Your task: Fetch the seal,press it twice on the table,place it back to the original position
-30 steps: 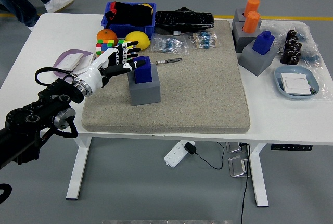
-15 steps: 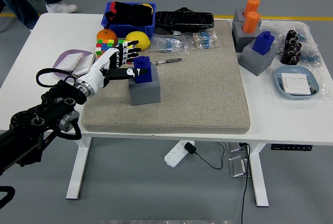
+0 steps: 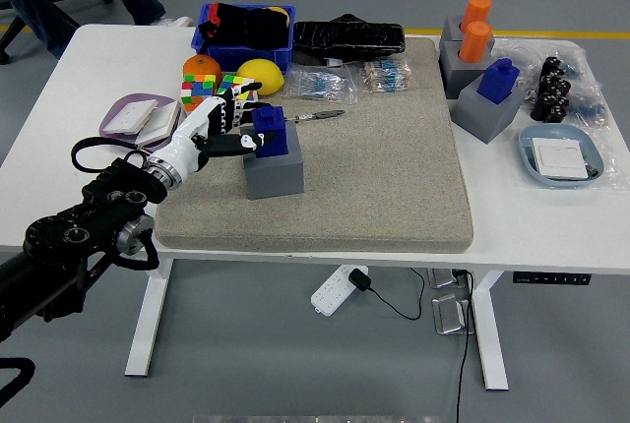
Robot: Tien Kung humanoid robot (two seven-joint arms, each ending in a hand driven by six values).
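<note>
My gripper is about to lift the seal (image 3: 271, 130), and a grey rim (image 3: 294, 146) goes around the blue seal's base. The seal will slide out of the holder and leave an empty square socket.
A blue seal (image 3: 271, 131) stands in a grey block holder (image 3: 273, 171) on the grey mat (image 3: 374, 167), left of centre. My left hand (image 3: 228, 124), white with black fingers, is just left of the seal with its fingers spread. The thumb reaches toward the seal's left side; I cannot tell if it touches. The hand holds nothing. The right arm is out of view.
Behind the hand lie a Rubik's cube (image 3: 202, 87), an orange (image 3: 201, 67), a lemon (image 3: 260, 75) and a pen (image 3: 317, 116). A blue bin (image 3: 244, 31) and a black bag (image 3: 346, 37) are at the back. Other seals in holders (image 3: 489, 96) stand at the right. A person's legs show at top left.
My left arm has moved slightly down and to the right; the fingers have moved off the seal's top to its left side. The person at the top left has rolled along on a chair.
</note>
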